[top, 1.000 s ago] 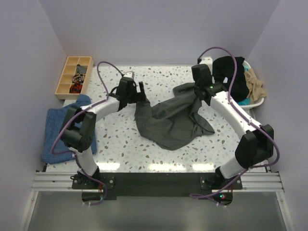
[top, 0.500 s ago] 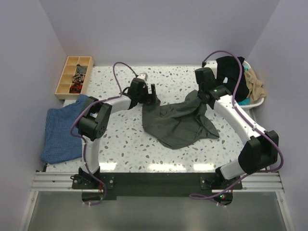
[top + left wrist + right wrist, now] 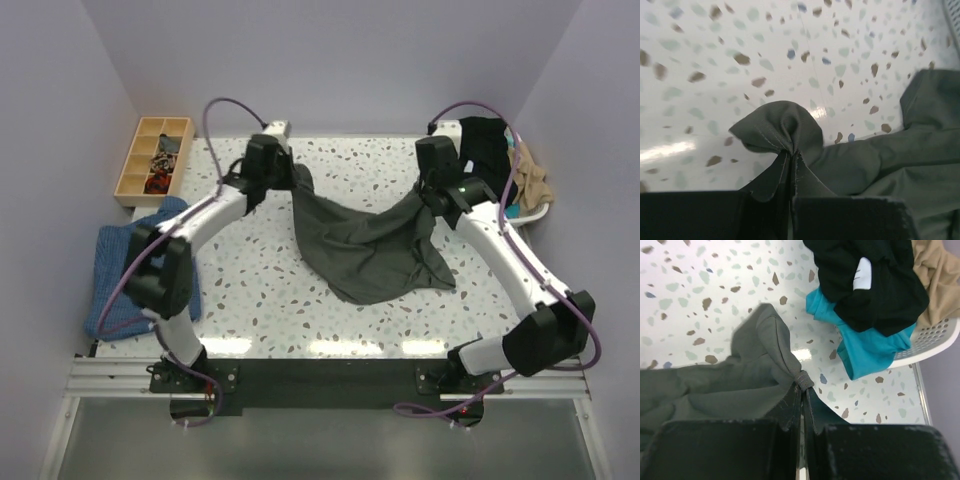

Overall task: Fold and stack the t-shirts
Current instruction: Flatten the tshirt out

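The charcoal-grey t-shirt hangs slack in the middle point(image 3: 362, 228). My left gripper should pull the t-shirt's edge back toward the blue checked cloth point(image 3: 118, 262) to stretch the t-shirt flat before folding.
A dark charcoal-grey t-shirt point(image 3: 370, 245) hangs stretched between both grippers above the speckled table, sagging in the middle with its lower part resting on the table. My left gripper point(image 3: 290, 180) is shut on its left edge; in the left wrist view the pinched cloth point(image 3: 782, 130) bunches just past the closed fingers point(image 3: 840, 220). My right gripper point(image 3: 432, 195) is shut on the shirt's right edge, where a folded hem point(image 3: 802, 379) pokes out between the closed fingers point(image 3: 715, 452). Black point(image 3: 865, 280), teal point(image 3: 865, 345) and tan point(image 3: 935, 275) t-shirts lie heaped in a white basket point(image 3: 932, 340).
A wooden compartment tray point(image 3: 153, 158) with small items sits at the far left corner. A blue checked cloth point(image 3: 115, 265) lies over the table's left edge. The white basket point(image 3: 535, 212) of shirts stands at the far right. Purple cables loop above both arms.
My left gripper moved onto the shirt's left edge and shut on it, then lifted it toward the far left. The right gripper carried its edge rightward, spreading the shirt between the arms.
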`<state>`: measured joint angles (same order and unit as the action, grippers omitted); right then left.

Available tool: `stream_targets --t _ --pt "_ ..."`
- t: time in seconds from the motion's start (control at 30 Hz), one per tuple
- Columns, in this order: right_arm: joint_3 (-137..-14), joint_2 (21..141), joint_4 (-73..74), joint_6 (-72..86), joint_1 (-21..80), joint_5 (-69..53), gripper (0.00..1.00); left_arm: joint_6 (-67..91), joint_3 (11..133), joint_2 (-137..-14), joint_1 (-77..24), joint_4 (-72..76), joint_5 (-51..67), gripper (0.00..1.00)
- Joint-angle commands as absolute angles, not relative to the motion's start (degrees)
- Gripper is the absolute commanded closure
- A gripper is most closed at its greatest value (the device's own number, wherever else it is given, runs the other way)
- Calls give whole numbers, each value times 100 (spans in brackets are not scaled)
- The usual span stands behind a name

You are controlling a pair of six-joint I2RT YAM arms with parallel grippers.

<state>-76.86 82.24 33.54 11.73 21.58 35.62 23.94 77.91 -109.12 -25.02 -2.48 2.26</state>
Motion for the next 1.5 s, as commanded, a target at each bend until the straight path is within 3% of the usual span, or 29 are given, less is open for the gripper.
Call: stream_targets --t 0.0,0.27,0.37,0.67,0.8,0.93,1.13,1.33,1.47 --pt "-8524 7200 3769 1090 2136 3428 100 1830 7954 -8458 -2022 -973 -272 100" --pt "-9359 5890 4877 906 2136 2507 100 1653 7928 -5569 -1934 -2485 -1079 100" --pt "-9771 5362 5158 897 2144 2190 100 1652 8217 -4793 -1934 -3108 -890 100" --pt "-10425 4816 5783 1010 2136 941 100 2398 8965 -3648 -1934 -4762 -149 100" --pt "-9696 4948 5573 1098 2136 721 100 2593 8466 -3533 -1934 -4826 -246 100" --pt "-8624 5255 4960 1256 2136 607 100 2654 7168 -3726 -1934 -4317 -343 100" --pt "-6850 5967 3905 1415 2136 817 100 3014 5363 -4945 -1934 -2990 -894 100" --pt "-6609 6881 3437 1459 2145 1406 100 3322 4939 -6212 -1934 -2417 -1650 100" --pt "-6767 7092 3094 1345 2145 1713 100 3279 4966 -6310 -1934 -2146 -2082 100"
